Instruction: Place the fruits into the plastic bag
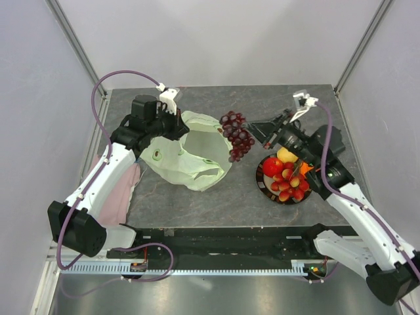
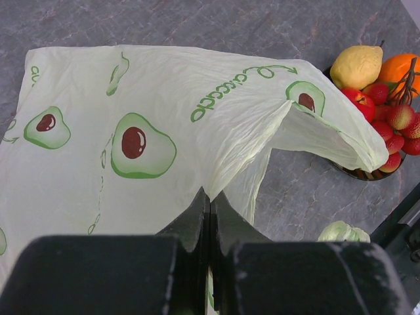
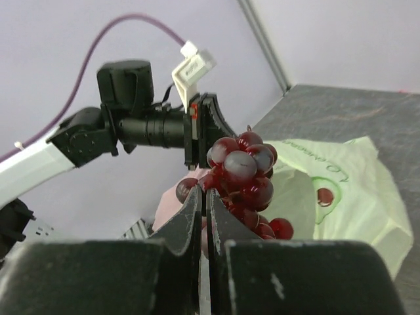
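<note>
My right gripper is holding the grape bunch [image 1: 237,136] before the plastic bag's opening [image 1: 207,146]. It should keep going in until the grape bunch is well inside, then let go.
The pale green plastic bag [image 1: 187,154] with avocado prints lies mid-table, its mouth lifted open toward the right. My left gripper [image 1: 178,121] is shut on the bag's upper edge [image 2: 216,190] and holds it up. My right gripper [image 1: 252,128] is shut on the dark purple grape bunch [image 1: 236,134], which hangs in the air just right of the bag's mouth; it also shows in the right wrist view [image 3: 243,174]. The red apple [image 1: 272,166], pear [image 1: 286,155], orange [image 1: 306,168] and several small red-yellow fruits [image 1: 289,187] lie on the plate [image 1: 260,177].
A pink cloth [image 1: 118,190] lies at the left edge under my left arm. The dark-rimmed plate sits right of the bag, below my right wrist. A black rail [image 1: 216,236] runs along the near edge.
</note>
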`<state>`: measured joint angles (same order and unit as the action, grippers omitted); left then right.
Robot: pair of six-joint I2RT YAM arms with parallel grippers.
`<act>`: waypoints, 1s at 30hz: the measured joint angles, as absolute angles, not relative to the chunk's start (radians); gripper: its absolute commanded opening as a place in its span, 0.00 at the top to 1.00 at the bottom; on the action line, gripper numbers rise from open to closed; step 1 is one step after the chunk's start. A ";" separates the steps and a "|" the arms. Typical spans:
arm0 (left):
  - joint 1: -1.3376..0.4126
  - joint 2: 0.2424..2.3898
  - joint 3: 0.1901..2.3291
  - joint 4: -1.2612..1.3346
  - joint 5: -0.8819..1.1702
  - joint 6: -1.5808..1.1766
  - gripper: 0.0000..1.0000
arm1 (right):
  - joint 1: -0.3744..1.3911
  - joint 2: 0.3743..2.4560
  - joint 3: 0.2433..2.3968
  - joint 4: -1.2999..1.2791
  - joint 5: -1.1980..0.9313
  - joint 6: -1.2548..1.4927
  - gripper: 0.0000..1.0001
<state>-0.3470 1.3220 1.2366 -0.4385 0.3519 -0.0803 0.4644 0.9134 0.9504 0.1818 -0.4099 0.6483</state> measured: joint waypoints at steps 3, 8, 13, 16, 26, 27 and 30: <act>-0.347 1.323 1.237 -0.439 0.358 -0.081 0.98 | 0.540 0.978 0.950 0.195 -0.383 0.631 1.00; -0.347 1.324 1.237 -0.439 0.372 -0.081 0.98 | 0.641 1.056 0.952 0.196 -0.332 0.582 1.00; -0.347 1.324 1.237 -0.438 0.374 -0.081 0.98 | 0.702 1.116 0.970 0.189 -0.281 0.525 1.00; -0.347 1.325 1.237 -0.439 0.375 -0.081 0.98 | 0.720 1.145 0.973 0.187 -0.263 0.503 1.00; -0.347 1.325 1.237 -0.438 0.382 -0.083 0.99 | 0.808 1.286 0.973 0.138 -0.180 0.484 1.00; -0.347 1.325 1.237 -0.437 0.388 -0.086 0.99 | 0.808 1.304 0.974 0.138 -0.168 0.485 1.00; -0.347 1.326 1.237 -0.433 0.404 -0.092 0.98 | 0.808 1.375 0.996 0.118 -0.121 0.485 1.00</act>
<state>-0.3473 1.3262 1.2366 -0.4332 0.4038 -0.0921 0.8078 1.3754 0.9962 0.1184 -0.1207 0.4854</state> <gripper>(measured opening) 0.023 0.065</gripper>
